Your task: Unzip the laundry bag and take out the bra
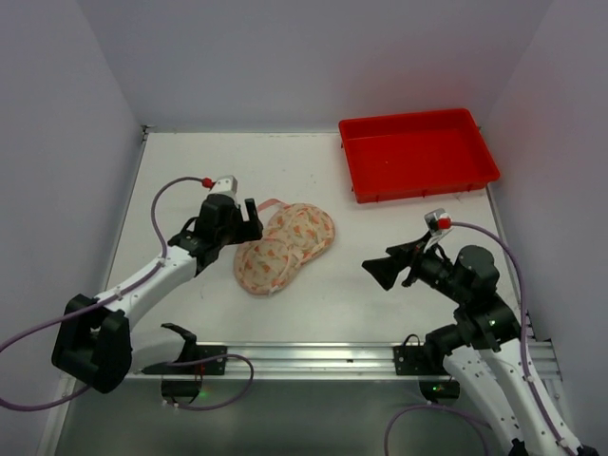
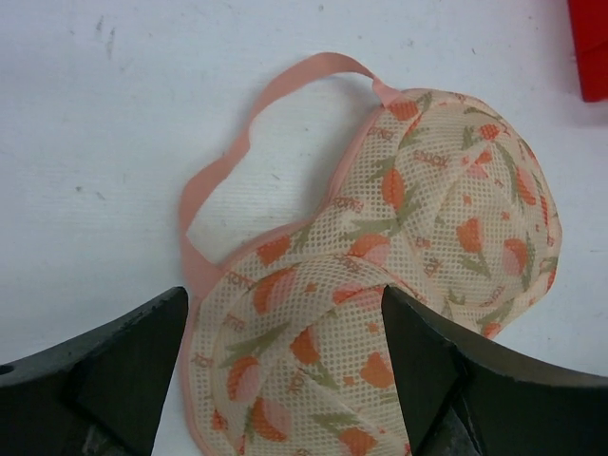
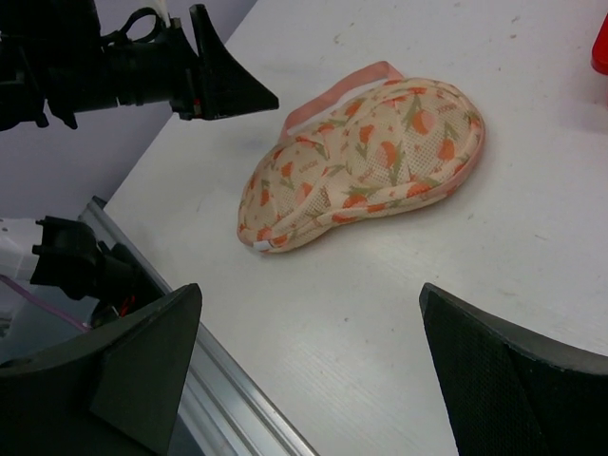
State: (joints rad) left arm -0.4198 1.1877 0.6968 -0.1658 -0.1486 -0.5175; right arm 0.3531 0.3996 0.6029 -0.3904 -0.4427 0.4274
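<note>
My left gripper is by the strap, far from the white tab [image 3: 263, 245], so it should move back to the zip [image 1: 258, 288] on the bag's near edge while my right gripper steadies the bag.
The laundry bag [image 1: 285, 247] lies on the white table, two-lobed, cream mesh with orange-pink flowers and pink edging, and looks closed. A pink strap loop [image 2: 249, 142] sticks out at its far left side. The bra is hidden. My left gripper [image 1: 253, 224] is open and hovers at the bag's left edge; in the left wrist view [image 2: 283, 304] its jaws straddle the near lobe of the bag [image 2: 418, 218] without touching it. My right gripper [image 1: 372, 274] is open and empty, to the right of the bag. In the right wrist view [image 3: 310, 294] the bag [image 3: 366, 161] lies ahead, well clear of the jaws.
A red plastic tray [image 1: 418, 152] stands at the back right, and its corner shows in the left wrist view [image 2: 591, 47]. An aluminium rail [image 1: 313, 356] runs along the near table edge. White walls close in the table on three sides.
</note>
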